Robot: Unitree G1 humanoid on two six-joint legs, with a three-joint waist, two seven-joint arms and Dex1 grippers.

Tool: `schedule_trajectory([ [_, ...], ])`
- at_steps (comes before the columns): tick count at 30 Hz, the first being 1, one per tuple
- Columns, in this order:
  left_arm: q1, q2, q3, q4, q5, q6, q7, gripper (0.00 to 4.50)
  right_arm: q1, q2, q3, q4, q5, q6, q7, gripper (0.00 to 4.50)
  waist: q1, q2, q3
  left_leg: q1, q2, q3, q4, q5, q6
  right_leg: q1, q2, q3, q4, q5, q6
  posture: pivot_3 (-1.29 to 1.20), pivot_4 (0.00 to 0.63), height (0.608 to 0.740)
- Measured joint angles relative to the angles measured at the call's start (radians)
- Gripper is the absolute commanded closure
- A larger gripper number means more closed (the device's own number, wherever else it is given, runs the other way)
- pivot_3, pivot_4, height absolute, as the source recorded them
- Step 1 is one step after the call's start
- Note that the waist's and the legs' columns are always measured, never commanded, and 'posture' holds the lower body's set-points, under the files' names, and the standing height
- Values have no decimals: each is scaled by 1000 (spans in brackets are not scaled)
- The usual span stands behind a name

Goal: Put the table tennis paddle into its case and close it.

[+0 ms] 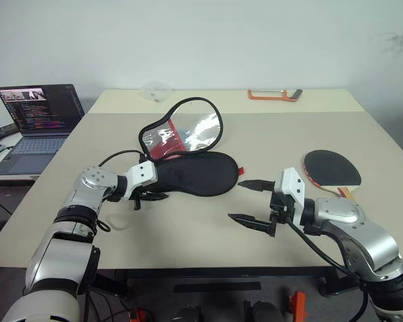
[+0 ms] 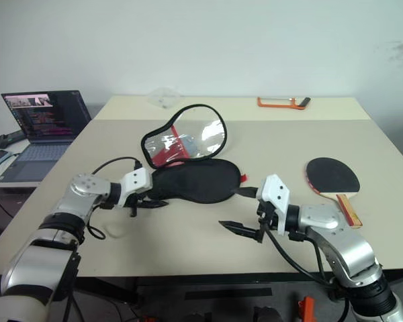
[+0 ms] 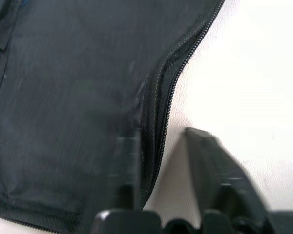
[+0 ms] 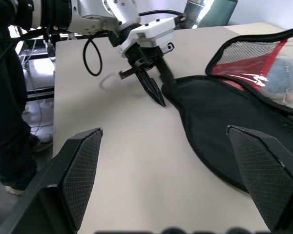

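Note:
The lid (image 1: 196, 125) is attached to the black half along a shared edge (image 1: 183, 155), so the lid will follow along, still open, when I pull on the zipper edge.
The case (image 1: 195, 173) lies open at mid-table. Its black lower half is flat, and its lid (image 1: 188, 131), with a clear panel and red inside, stands up behind. My left gripper (image 1: 154, 196) is at the lower half's near-left rim. In the left wrist view, one finger (image 3: 128, 161) rests on the fabric and the other sits on the table, with the zip edge (image 3: 161, 105) between them, not yet pinched. The table tennis paddle (image 1: 331, 168) lies black face up at the right, handle toward me. My right gripper (image 1: 235, 199) hovers wide open between case and paddle, holding nothing.
An open laptop (image 1: 37, 124) sits on a side table at the left. An orange-handled tool (image 1: 274, 94) and a clear plastic item (image 1: 154, 90) lie at the far edge. A person's legs (image 4: 5, 97) stand beside the table in the right wrist view.

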Motion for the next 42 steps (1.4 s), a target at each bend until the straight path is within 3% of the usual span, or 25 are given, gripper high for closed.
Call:
schedule_trajectory([
  [1, -5, 1, 0, 10, 4, 0, 10, 4492, 0, -5, -6, 0, 0, -2, -3, 0, 0, 0, 0, 0, 0, 0, 0, 0, 0, 0, 0, 0, 0, 0, 0, 0, 150, 740],
  [9, 9, -14, 16, -14, -35, 35, -74, 4492, -1, -22, -33, 20, 0, -9, -3, 0, 0, 0, 0, 0, 0, 0, 0, 0, 0, 0, 0, 0, 0, 0, 0, 0, 150, 740],
  [14, 133, -55, 36, -242, -136, 178, -180, 4492, -2, -34, -42, 35, 0, -22, -2, 0, 0, 0, 0, 0, 0, 0, 0, 0, -1, 0, 0, 1, -1, 0, 0, 0, 150, 740],
  [18, 263, -130, 44, -483, -241, 393, -184, 4492, 10, -67, -78, 37, 1, -27, 10, 0, 3, 0, 0, -1, 0, -1, 1, 1, -1, 0, -1, 0, -1, 0, 0, 0, 150, 740],
  [24, 301, -210, 43, -657, -288, 590, -101, 4492, 51, -117, -117, 37, 3, -28, 40, 0, 5, -1, 0, 0, 0, -1, 1, 0, 0, 2, -1, 0, 0, 0, 0, 0, 150, 740],
  [28, 273, -301, 40, -645, -289, 616, 4, 4492, 63, -130, -138, 37, 3, -29, 45, 0, 8, -1, 0, 0, 0, -1, 1, 1, -1, 1, -1, 0, 0, 0, 0, 0, 150, 740],
  [35, 228, -354, 24, -576, -257, 573, 104, 4492, 71, -137, -149, 38, 3, -29, 42, 0, 5, -1, 0, 0, 0, 0, 1, 2, -3, 1, -1, 1, 0, 0, 0, 0, 150, 740],
  [39, 228, -370, 17, -572, -258, 573, 115, 3522, 72, -137, -149, 38, 3, -29, 42, 0, 6, -1, 0, 0, 0, 0, 1, 2, -3, 1, -1, 1, -1, 0, 0, 0, 150, 740],
  [42, 228, -370, 13, -580, -260, 573, 113, 2439, 75, -137, -149, 38, 3, -29, 41, 0, 6, -1, 0, 0, 0, 0, 1, 2, -3, 1, -1, 1, 0, 0, 0, 0, 150, 740],
])
